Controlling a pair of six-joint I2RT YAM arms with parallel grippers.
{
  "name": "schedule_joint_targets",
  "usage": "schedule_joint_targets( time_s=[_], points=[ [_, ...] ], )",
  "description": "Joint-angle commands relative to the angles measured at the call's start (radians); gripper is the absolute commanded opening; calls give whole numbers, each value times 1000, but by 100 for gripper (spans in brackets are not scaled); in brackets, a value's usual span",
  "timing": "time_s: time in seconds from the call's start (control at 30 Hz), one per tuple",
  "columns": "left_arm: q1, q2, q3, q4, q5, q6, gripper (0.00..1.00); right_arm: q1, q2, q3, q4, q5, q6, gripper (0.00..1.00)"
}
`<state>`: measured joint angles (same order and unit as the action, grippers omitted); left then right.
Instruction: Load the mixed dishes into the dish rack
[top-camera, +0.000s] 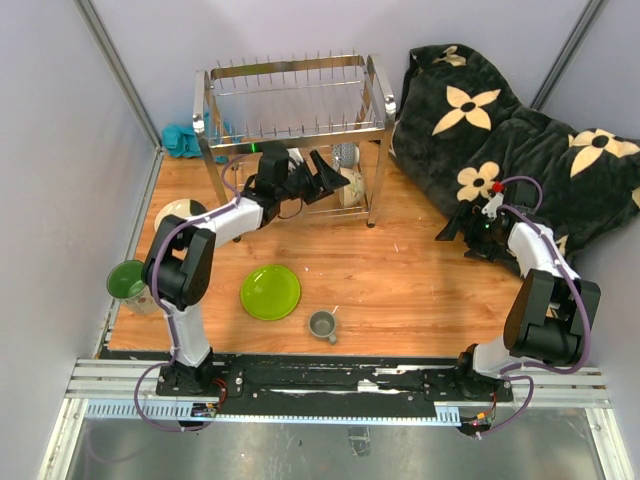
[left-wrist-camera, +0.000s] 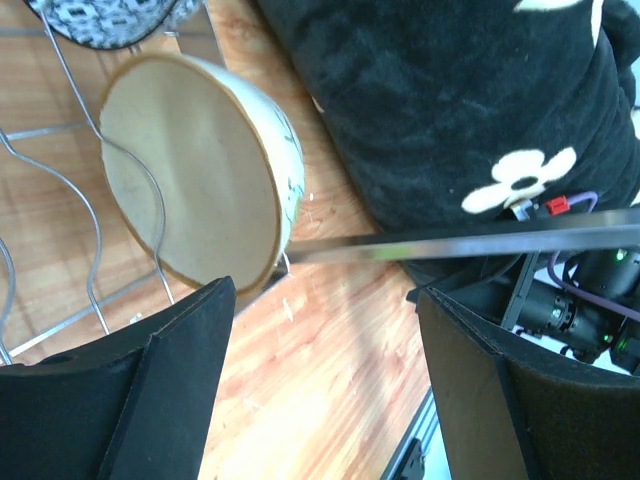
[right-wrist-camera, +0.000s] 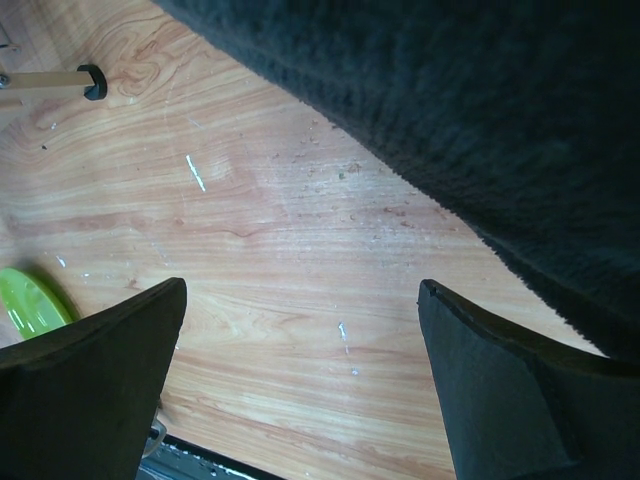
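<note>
I should keep backing my left gripper's open fingers out until they clear the rack (top-camera: 342, 213), since the cream-yellow bowl (top-camera: 352, 189) leans against the rack wires, free of them.
The chrome dish rack (top-camera: 290, 100) stands at the back of the table. My left gripper (top-camera: 326, 172) reaches into its lower tier, open and empty (left-wrist-camera: 325, 300). Just beyond its fingers the cream-yellow bowl (left-wrist-camera: 190, 170) leans on its side against the rack wires (top-camera: 351, 187). The blue-patterned bowl (top-camera: 345, 154) sits behind it (left-wrist-camera: 105, 18). The lime-green plate (top-camera: 270, 292), grey mug (top-camera: 322, 325), green-inside white mug (top-camera: 127, 282) and cream plate with black patch (top-camera: 177, 213) lie on the table. My right gripper (top-camera: 452, 226) is open and empty above bare wood (right-wrist-camera: 302, 290).
A black blanket with cream flowers (top-camera: 500, 130) fills the back right and borders my right gripper (right-wrist-camera: 450, 100). A teal cloth (top-camera: 182, 140) lies behind the rack's left leg. A rack leg (left-wrist-camera: 460, 243) crosses the left wrist view. The plate's edge shows in the right wrist view (right-wrist-camera: 25, 300).
</note>
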<state>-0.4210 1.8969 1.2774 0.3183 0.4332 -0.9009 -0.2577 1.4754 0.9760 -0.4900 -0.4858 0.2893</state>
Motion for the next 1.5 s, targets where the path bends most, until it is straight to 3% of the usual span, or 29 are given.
schedule_joint_targets(
  time_s=[0.0, 0.27, 0.43, 0.57, 0.77, 0.97, 1.13, 1.37, 1.43, 1.47],
  points=[
    [-39, -87, -46, -37, -28, 70, 79, 16, 6, -1, 11, 46, 33, 100],
    [-105, -223, -186, -107, -106, 100, 79, 53, -4, -44, 42, 34, 46, 99],
    [-143, -366, -248, -236, -185, 129, 79, 70, -40, -100, 80, 10, 57, 99],
    [-171, -532, -271, -415, -284, 140, 79, 108, -71, -143, 119, -9, 70, 99],
    [-174, -771, -231, -785, -541, 135, 76, 215, -101, -177, 198, -58, 127, 99],
    [-167, -885, -128, -1123, -775, 73, 66, 330, -116, -170, 225, -60, 137, 99],
    [-45, -918, -48, -1308, -862, 22, 42, 385, -130, -193, 242, -79, 132, 99],
    [197, -912, -52, -1402, -850, -58, 41, 388, -168, -216, 221, -108, 95, 99],
    [263, -913, -74, -1405, -846, -122, 40, 393, -181, -236, 226, -116, 97, 99],
    [348, -923, -106, -1368, -836, -195, 39, 397, -196, -250, 227, -123, 97, 99]
  ],
)
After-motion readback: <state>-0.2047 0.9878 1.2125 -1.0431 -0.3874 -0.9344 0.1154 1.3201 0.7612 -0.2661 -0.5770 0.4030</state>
